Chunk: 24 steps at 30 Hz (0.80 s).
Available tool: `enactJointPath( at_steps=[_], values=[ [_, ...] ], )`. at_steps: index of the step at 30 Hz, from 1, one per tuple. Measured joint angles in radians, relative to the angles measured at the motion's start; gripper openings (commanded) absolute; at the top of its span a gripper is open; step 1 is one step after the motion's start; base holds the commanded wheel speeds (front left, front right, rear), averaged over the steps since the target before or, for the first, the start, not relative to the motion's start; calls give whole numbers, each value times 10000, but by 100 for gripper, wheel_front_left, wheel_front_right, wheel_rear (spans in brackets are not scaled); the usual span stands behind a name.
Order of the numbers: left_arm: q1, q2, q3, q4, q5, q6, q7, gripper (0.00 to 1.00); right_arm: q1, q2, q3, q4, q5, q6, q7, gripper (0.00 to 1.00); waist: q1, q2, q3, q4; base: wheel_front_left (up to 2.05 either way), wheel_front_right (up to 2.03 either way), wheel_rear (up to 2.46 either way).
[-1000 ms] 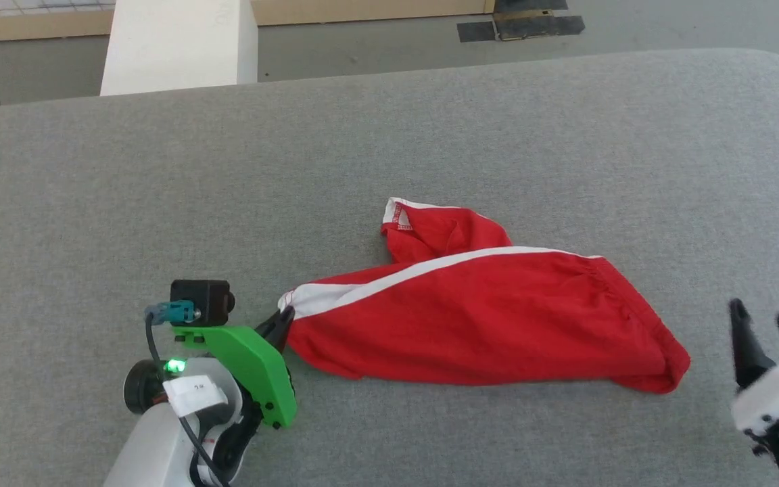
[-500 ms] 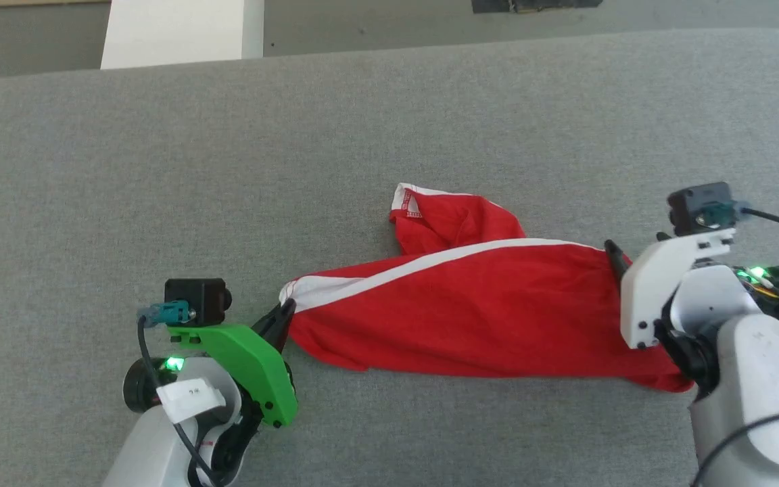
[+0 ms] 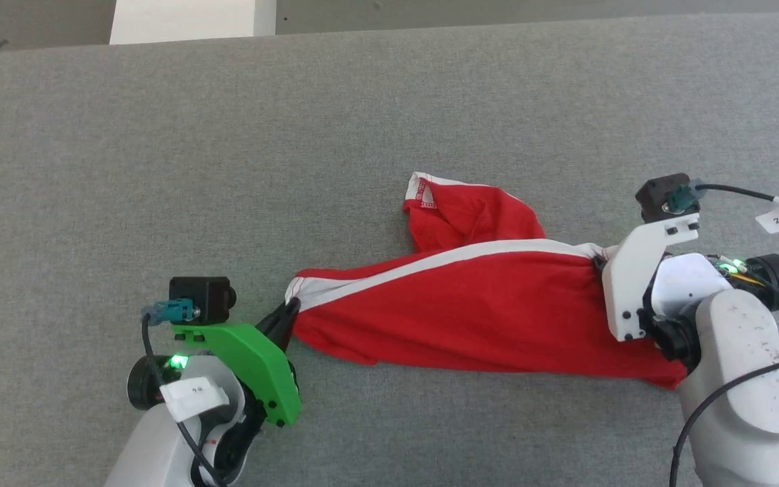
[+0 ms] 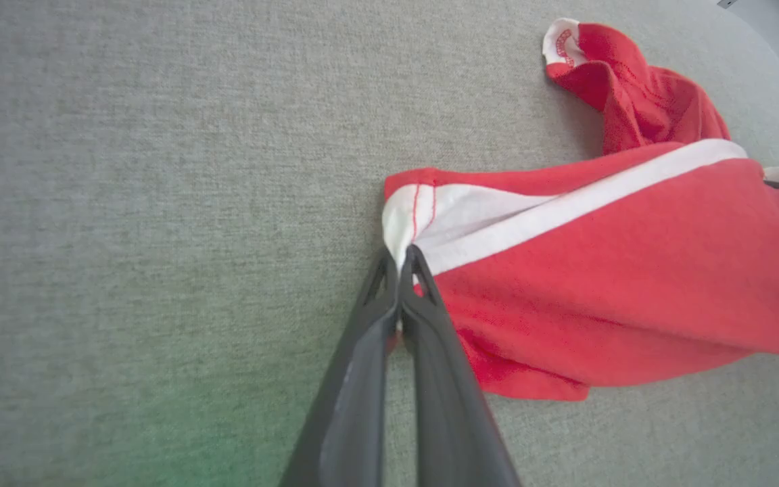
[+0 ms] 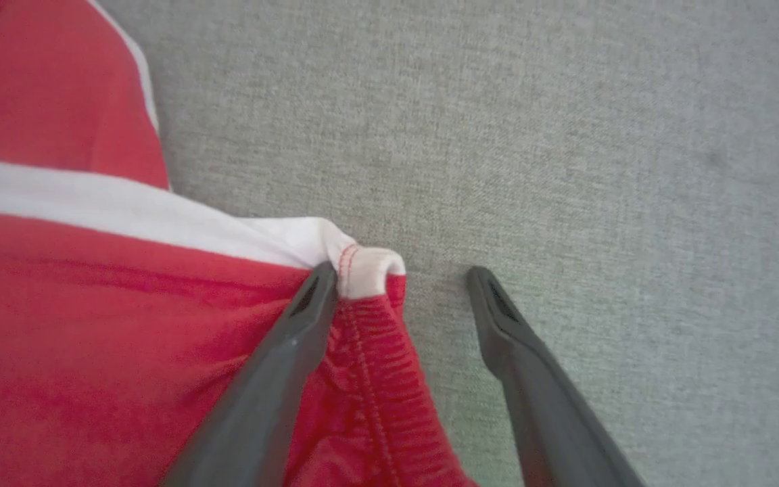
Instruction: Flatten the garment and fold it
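Note:
I expect the garment's bunched end [image 3: 476, 212] to drop and hang below the white band [image 3: 484, 250] when I lift the garment, because this end sticks out loose from under the white band.
The garment [image 3: 470, 318] is bright red with a white band and lies crumpled across the grey table, one end bunched up toward the far side [image 3: 457, 210]. My left gripper [image 3: 287, 316] is shut on its white-trimmed left corner; in the left wrist view the two fingertips [image 4: 399, 256] pinch that white edge of the garment [image 4: 599, 270]. At the garment's right end, my right gripper [image 5: 401, 272] stands open around the white corner [image 5: 362, 267]. One of its fingers [image 5: 308, 304] rests on the red fabric and the other on bare table.
The grey cloth-covered table [image 3: 362, 122] stretches wide on all sides of the garment. A white block [image 3: 193, 20] stands beyond its far edge. A black cable with a white tag [image 3: 778, 218] trails from the right wrist.
The head camera has tipped down. My right arm has come in from the lower right to the garment's right corner, still open. The left gripper keeps its hold.

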State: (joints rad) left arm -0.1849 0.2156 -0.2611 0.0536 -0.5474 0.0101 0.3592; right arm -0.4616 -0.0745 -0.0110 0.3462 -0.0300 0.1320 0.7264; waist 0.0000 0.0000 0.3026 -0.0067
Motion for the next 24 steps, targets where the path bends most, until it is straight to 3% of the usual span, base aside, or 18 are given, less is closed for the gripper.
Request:
enactJointPath(
  at_steps=[1,12,19,24],
  values=[
    [-1,0,-8,12,-2,0,-4,0,-32,-42,69,12,100,0,31,0,0,0,6,13,0,0,0],
    [-639,-4,259,-73,-430,-105,-234,0,-632,-560,616,-596,1400,2,-541,0,0,0,-338,-11,0,0,0],
    [-3840,976,575,73,-232,-593,435,0,-3010,-522,209,-1388,3423,2,102,0,0,0,-268,-37,0,0,0],
    [-6658,1475,884,1091,25,-825,593,0,-5561,-245,-105,-1210,3829,2,130,0,0,0,27,-103,0,0,0]
  ],
)
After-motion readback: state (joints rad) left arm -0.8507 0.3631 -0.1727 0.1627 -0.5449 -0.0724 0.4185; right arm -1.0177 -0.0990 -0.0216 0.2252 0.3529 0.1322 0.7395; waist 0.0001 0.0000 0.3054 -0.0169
